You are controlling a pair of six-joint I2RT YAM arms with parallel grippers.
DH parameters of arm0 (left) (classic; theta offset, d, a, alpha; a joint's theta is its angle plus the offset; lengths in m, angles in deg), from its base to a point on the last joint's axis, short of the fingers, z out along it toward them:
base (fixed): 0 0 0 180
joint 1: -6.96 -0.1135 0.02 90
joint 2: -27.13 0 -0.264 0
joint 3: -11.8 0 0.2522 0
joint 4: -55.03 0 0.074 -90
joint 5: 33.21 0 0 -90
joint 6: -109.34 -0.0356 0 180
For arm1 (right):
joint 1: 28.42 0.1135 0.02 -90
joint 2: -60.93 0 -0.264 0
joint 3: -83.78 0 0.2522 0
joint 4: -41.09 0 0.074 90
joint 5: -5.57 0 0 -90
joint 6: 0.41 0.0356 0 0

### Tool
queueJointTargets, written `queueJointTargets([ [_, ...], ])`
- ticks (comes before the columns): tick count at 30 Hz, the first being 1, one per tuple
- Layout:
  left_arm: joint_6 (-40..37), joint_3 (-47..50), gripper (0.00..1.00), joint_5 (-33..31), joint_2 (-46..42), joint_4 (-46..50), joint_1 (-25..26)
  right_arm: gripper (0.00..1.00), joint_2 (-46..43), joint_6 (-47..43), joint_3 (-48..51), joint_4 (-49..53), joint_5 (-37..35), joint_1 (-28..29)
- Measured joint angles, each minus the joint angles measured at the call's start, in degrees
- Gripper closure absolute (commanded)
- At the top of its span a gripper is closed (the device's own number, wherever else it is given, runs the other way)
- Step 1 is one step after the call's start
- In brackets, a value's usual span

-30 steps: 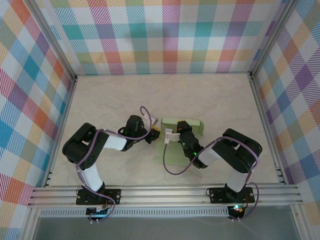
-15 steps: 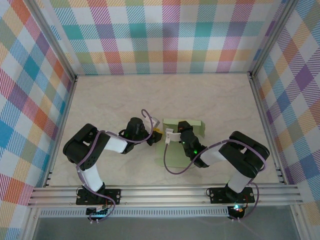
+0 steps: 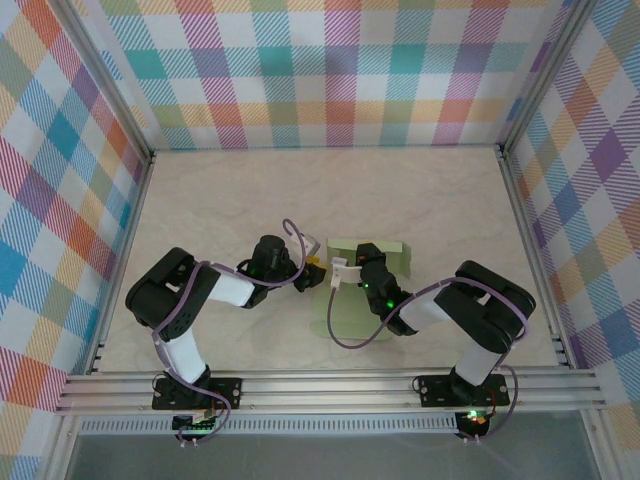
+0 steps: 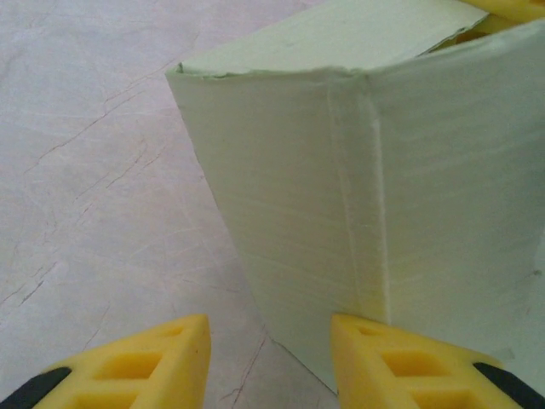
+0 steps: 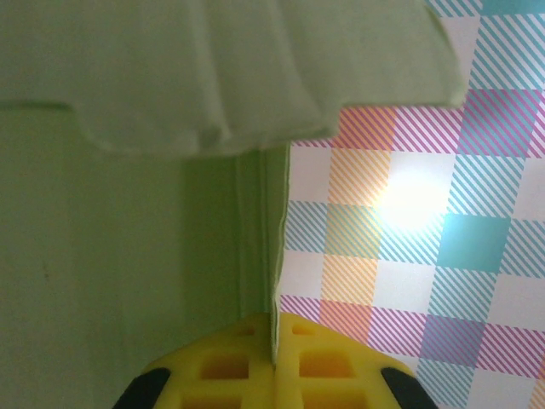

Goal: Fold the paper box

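Next, my left gripper moves over and straddles the side's corner (image 4: 379, 256) before it closes, because both of its fingers are outside the paper box's side (image 4: 268, 200).
The paper box (image 3: 352, 312) is a pale green card piece standing partly folded at the table's middle. My right gripper (image 3: 349, 268) is over its upper left part. In the right wrist view the right gripper (image 5: 274, 358) is shut on a thin upright edge of the paper box (image 5: 128, 221), and a rounded flap (image 5: 255, 77) hangs overhead. My left gripper (image 3: 313, 272) sits just left of the box. In the left wrist view the left gripper (image 4: 271, 362) is open, its right finger (image 4: 409, 362) against the wall of the paper box (image 4: 341, 179) and its left finger (image 4: 145, 366) over bare table.
The marbled table (image 3: 220, 200) is ringed by checked walls (image 3: 320, 70) on three sides. An aluminium rail (image 3: 330, 385) runs along the near edge by the arm bases. Free floor lies behind and to the left of the box.
The left gripper's jaws have spread apart and it has edged slightly right toward the box. The right gripper keeps its pinch on the paper edge, its arm shifting a little.
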Motion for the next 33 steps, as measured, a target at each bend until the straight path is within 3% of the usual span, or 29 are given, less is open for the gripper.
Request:
queueJointTargets([
  [11,-0.5,1.9,0.53,2.1,-3.5,-0.1,0.0,1.00,2.3,-0.2,0.0,-3.9,0.0,0.0],
  [21,0.1,-0.7,0.64,1.4,-1.2,0.3,0.0,1.00,2.3,-0.7,0.0,-4.7,-0.1,0.5],
  [33,0.8,-2.0,0.69,-0.1,1.9,0.0,0.0,1.00,-0.6,-0.2,0.0,-2.0,-0.9,2.3],
])
